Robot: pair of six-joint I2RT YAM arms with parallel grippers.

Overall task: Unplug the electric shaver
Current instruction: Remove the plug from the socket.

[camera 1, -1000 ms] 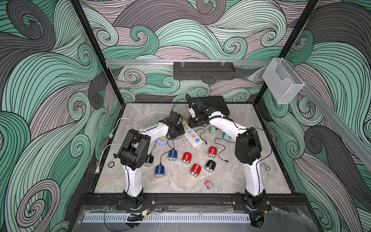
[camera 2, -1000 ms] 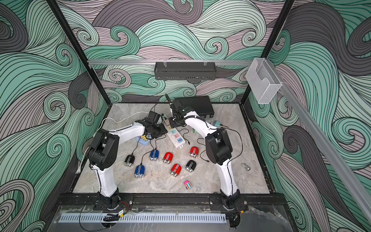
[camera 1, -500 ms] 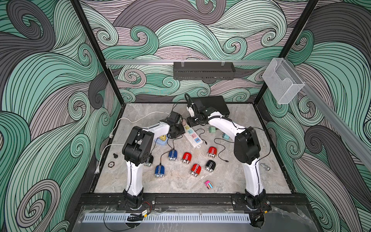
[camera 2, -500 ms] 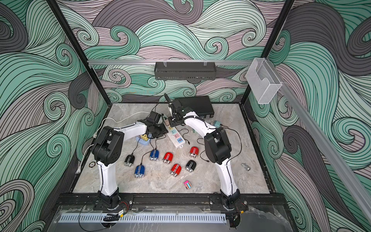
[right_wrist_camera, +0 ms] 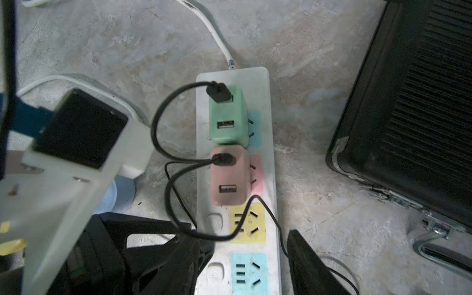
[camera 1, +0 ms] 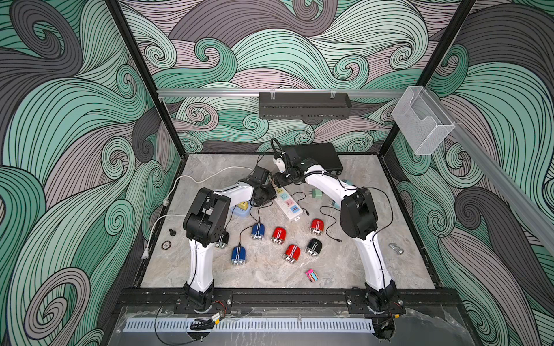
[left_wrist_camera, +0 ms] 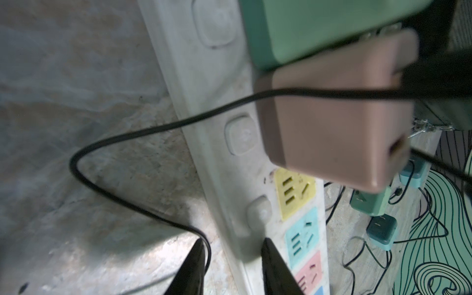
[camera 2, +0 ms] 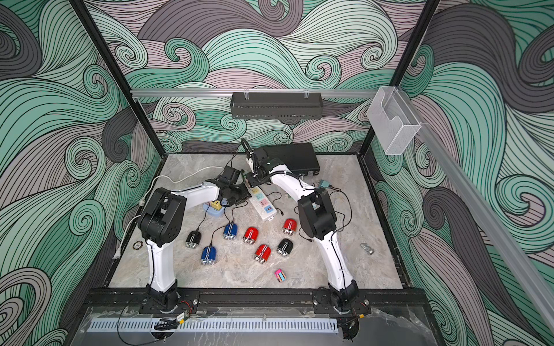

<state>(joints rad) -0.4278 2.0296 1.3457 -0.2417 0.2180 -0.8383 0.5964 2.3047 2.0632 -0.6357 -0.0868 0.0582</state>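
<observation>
I should keep my left gripper at the power strip's side while my right gripper pulls the pink adapter out (right_wrist_camera: 229, 175), because the adapter is plugged in the power strip (right_wrist_camera: 252, 174).
Several electric shavers lie on the table, red (camera 1: 278, 235), blue (camera 1: 257, 231) and black (camera 1: 314, 247), some trailing thin black cables. A white power strip (camera 1: 288, 203) carries a green adapter (right_wrist_camera: 228, 117) and a pink adapter (right_wrist_camera: 229, 176), each with a black cable plugged in; I cannot trace which shaver each feeds. My left gripper (left_wrist_camera: 232, 255) is at the strip's side, its jaws narrowly apart: one finger (left_wrist_camera: 196, 258) stands on the table by a cable, the other on the strip. My right gripper (right_wrist_camera: 242, 258) hangs open, straddling the strip just short of the pink adapter.
A black case (camera 1: 317, 155) lies at the back, close to the right arm. A yellow adapter on a blue disc (camera 1: 242, 208) sits under the left arm. Loose green adapters (camera 1: 317, 193), a pink block (camera 1: 311, 275), a metal clasp (camera 1: 396, 248) and white cables (camera 1: 192, 179) lie around.
The left arm's elbow has swung in toward the strip and its jaws have narrowed. The right gripper's jaws have widened a little above the strip.
</observation>
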